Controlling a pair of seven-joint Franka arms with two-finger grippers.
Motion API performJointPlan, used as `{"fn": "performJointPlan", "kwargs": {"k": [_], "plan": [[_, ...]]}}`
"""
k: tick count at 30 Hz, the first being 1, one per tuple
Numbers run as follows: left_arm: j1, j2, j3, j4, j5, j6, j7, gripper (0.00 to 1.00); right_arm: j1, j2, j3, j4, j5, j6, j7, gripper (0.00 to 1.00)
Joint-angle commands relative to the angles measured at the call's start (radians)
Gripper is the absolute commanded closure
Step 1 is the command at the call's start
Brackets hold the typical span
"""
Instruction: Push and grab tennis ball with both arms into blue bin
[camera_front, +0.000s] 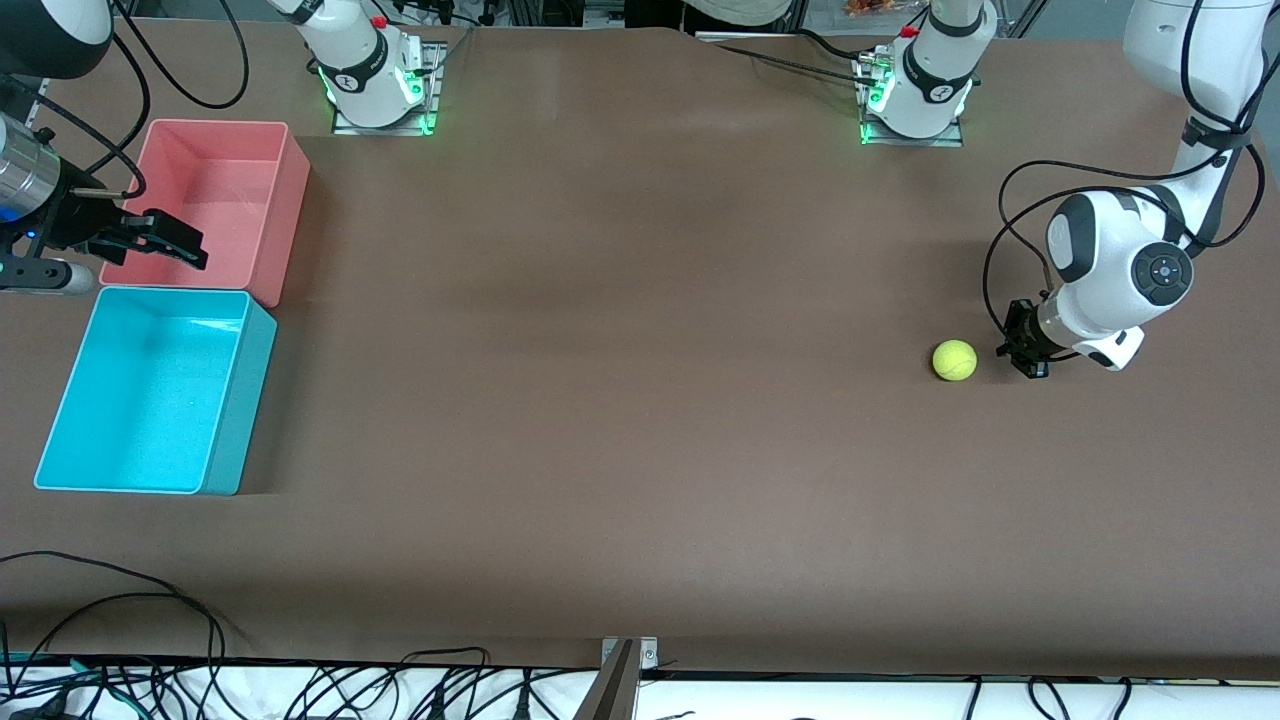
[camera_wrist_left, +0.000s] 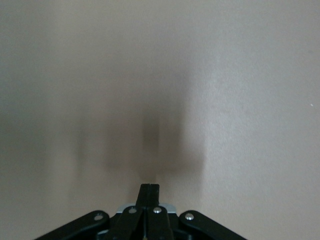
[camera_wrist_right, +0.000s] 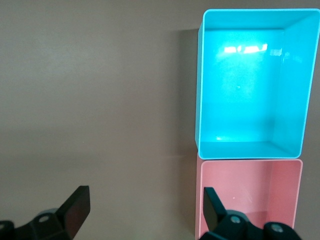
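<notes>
The tennis ball (camera_front: 954, 360) is too far away for my right gripper to reach, so next my left gripper pushes the ball toward the blue bin (camera_front: 154, 390) so that my right gripper can take it.
The tennis ball (camera_front: 954, 360) lies on the brown table toward the left arm's end. My left gripper (camera_front: 1023, 347) is shut and empty, low at the table just beside the ball, on the side away from the bins. In the left wrist view its shut gripper (camera_wrist_left: 150, 191) faces bare table and the ball is out of view. The blue bin (camera_front: 150, 390) stands empty at the right arm's end. My right gripper (camera_front: 183, 243) is open and empty, up in the air over the pink bin's edge. The right wrist view shows the open gripper (camera_wrist_right: 145, 200) and the blue bin (camera_wrist_right: 250, 85).
A pink bin (camera_front: 215, 190) stands against the blue bin, farther from the front camera, and also shows in the right wrist view (camera_wrist_right: 250, 195). The two arm bases (camera_front: 380, 80) (camera_front: 915, 90) stand along the table's back edge. Cables hang along the front edge (camera_front: 300, 680).
</notes>
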Motion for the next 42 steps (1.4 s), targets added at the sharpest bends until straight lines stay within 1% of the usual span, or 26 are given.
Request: {"fn": "performJointPlan", "kwargs": {"k": [1, 8, 13, 16, 24, 26, 36, 39, 42], "plan": [[0.017, 0.016, -0.008, -0.002, 0.031, 0.014, 0.062, 1.00, -0.009, 0.008, 0.002, 0.026, 0.017, -0.022, -0.013, 0.00], [0.070, 0.022, -0.008, -0.001, 0.044, 0.046, 0.066, 1.00, -0.009, 0.010, 0.003, 0.026, 0.017, -0.024, -0.013, 0.00], [0.142, 0.030, -0.008, 0.007, 0.159, 0.050, 0.092, 1.00, -0.009, 0.008, 0.003, 0.026, 0.017, -0.024, -0.015, 0.00], [0.173, 0.031, -0.010, 0.013, 0.188, 0.050, 0.117, 1.00, -0.009, 0.008, 0.003, 0.026, 0.017, -0.024, -0.015, 0.00], [0.158, 0.028, -0.019, 0.010, 0.176, 0.050, 0.097, 1.00, -0.009, 0.008, 0.003, 0.026, 0.017, -0.024, -0.015, 0.00], [0.153, 0.028, -0.046, 0.004, 0.176, 0.050, 0.047, 1.00, -0.009, 0.008, 0.003, 0.026, 0.017, -0.024, -0.015, 0.00], [0.155, 0.024, -0.266, -0.042, 0.176, 0.047, -0.246, 1.00, -0.009, 0.008, 0.003, 0.026, 0.017, -0.024, -0.015, 0.00], [0.155, 0.021, -0.312, -0.044, 0.177, 0.030, -0.294, 1.00, -0.009, 0.008, 0.003, 0.026, 0.017, -0.024, -0.015, 0.00], [0.156, 0.016, -0.320, -0.044, 0.182, 0.004, -0.294, 1.00, -0.009, 0.008, 0.003, 0.026, 0.017, -0.024, -0.015, 0.00]]}}
